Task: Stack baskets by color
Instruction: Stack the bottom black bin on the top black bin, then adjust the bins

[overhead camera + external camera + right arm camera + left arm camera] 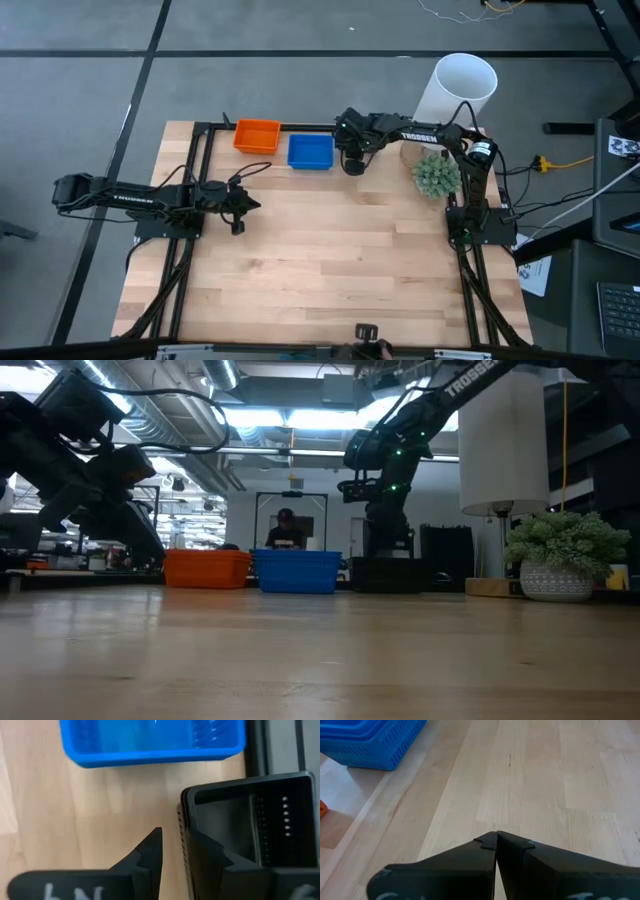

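Next, my right gripper leaves the black basket and pushes the blue basket (310, 151) back by its near side (311, 167), because the blue basket sticks out past the orange basket.
An orange basket (257, 135) and a blue basket (310, 151) stand side by side at the table's far edge. The blue one looks like a stack of nested baskets (375, 742). To the right of the blue basket (150, 742) is a black basket (250, 820), and my right gripper (180, 837) is part open at it, pointing steeply down (352, 163). In the low view a black mass (385, 575) under that gripper reaches down to the table. My left gripper (496, 837) waits shut and holds nothing, above bare wood at the table's left (243, 207). My right gripper has its fingers around the black basket's side wall nearest the middle of the table. One finger (150, 852) is outside the wall and the other (207, 857) is inside the basket. The fingers come from above, slanting down. The basket stays level with its open side up.
A tall white cylinder (460, 85) and a small green plant (437, 175) in a pot stand at the far right, close behind my right arm. The wide near half of the wooden table (330, 270) is bare. A person (286, 530) sits in the room beyond the table.
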